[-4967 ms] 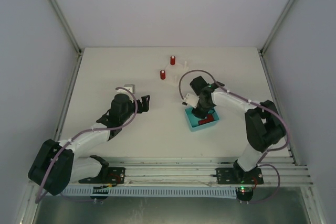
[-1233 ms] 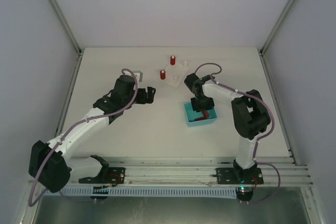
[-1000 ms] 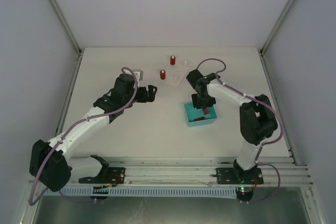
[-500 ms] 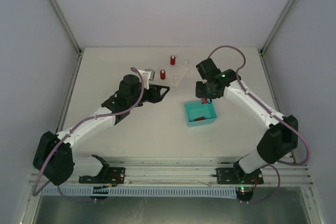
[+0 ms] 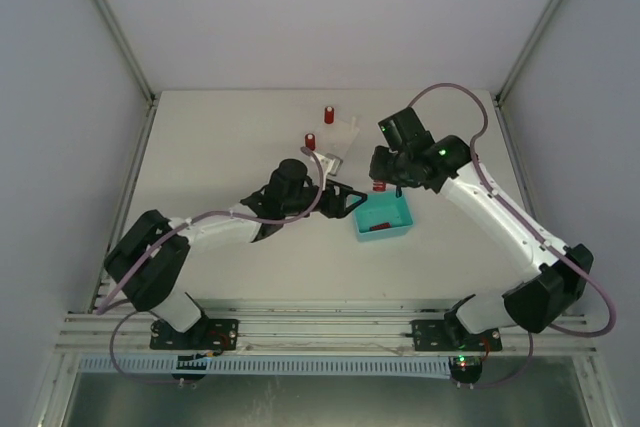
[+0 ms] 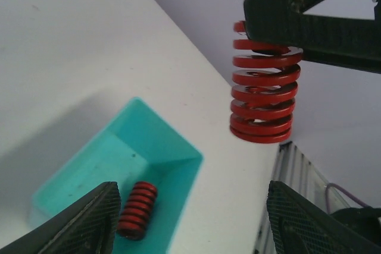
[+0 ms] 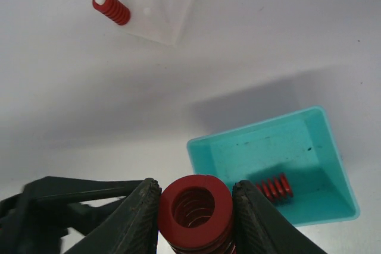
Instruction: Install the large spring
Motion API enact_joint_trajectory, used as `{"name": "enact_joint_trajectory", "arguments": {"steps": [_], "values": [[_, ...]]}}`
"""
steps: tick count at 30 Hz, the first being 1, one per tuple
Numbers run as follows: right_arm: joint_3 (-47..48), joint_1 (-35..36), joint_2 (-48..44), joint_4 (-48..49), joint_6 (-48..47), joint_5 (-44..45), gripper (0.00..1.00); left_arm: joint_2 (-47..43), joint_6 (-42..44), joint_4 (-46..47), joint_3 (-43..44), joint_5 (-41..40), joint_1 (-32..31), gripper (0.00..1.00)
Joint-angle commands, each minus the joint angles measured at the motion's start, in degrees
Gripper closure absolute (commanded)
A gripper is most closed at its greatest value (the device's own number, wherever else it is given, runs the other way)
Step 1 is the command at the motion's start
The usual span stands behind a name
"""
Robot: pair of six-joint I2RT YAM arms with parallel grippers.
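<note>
The large spring [image 6: 268,53] slants from my right gripper, pinched by one end, so my left gripper should hold its coils [image 6: 264,96] while my right gripper grips it again.
My right gripper [image 5: 381,181] is shut on the large red spring [image 5: 379,185] and holds it in the air above the far left corner of the teal bin [image 5: 400,209]. In the right wrist view the spring [image 7: 195,209] sits end-on between the fingers [image 7: 138,218]. My left gripper [image 5: 348,199] is open and empty just left of the bin, level with the spring [image 6: 262,96]. The white fixture plate [image 5: 344,130] lies at the back with two small red springs [image 5: 310,140] standing on pegs.
A small red spring [image 6: 137,209] lies in the teal bin [image 6: 101,176]; it also shows in the right wrist view [image 7: 275,187]. The plate [image 7: 161,4] carries a spring on a peg [image 7: 111,7]. The left gripper's black fingers [image 7: 71,197] reach in below the held spring.
My right gripper has lifted the large spring out of the bin and drawn back over its far left corner. My left arm has swung right, up to the bin.
</note>
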Motion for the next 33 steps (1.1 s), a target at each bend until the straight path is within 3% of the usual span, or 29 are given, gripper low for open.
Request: {"name": "enact_joint_trajectory", "arguments": {"steps": [1,9,20,24,30,33], "values": [[2.5,1.91,-1.7,-0.42,4.15,0.64,0.81,2.1,-1.86,7.7,3.8,4.85,-0.99,0.31],[2.86,3.48,-1.37,-1.15,4.83,1.75,0.81,4.12,-3.68,9.87,5.31,6.68,-2.02,0.26],[3.53,4.6,-0.81,-0.38,5.56,0.6,0.81,7.1,-4.72,10.9,8.73,8.92,-2.19,0.41],[4.07,4.58,-0.71,-0.44,5.33,0.01,0.8,7.11,-3.64,10.63,9.11,9.17,-2.18,0.52],[4.36,4.53,-0.49,-1.65,4.93,-3.68,0.79,5.68,3.37,7.1,10.02,9.33,-2.08,1.0],[5.08,4.03,-0.73,-3.33,2.28,-6.79,0.69,3.85,9.58,3.38,9.58,7.77,-2.14,1.0]]}}
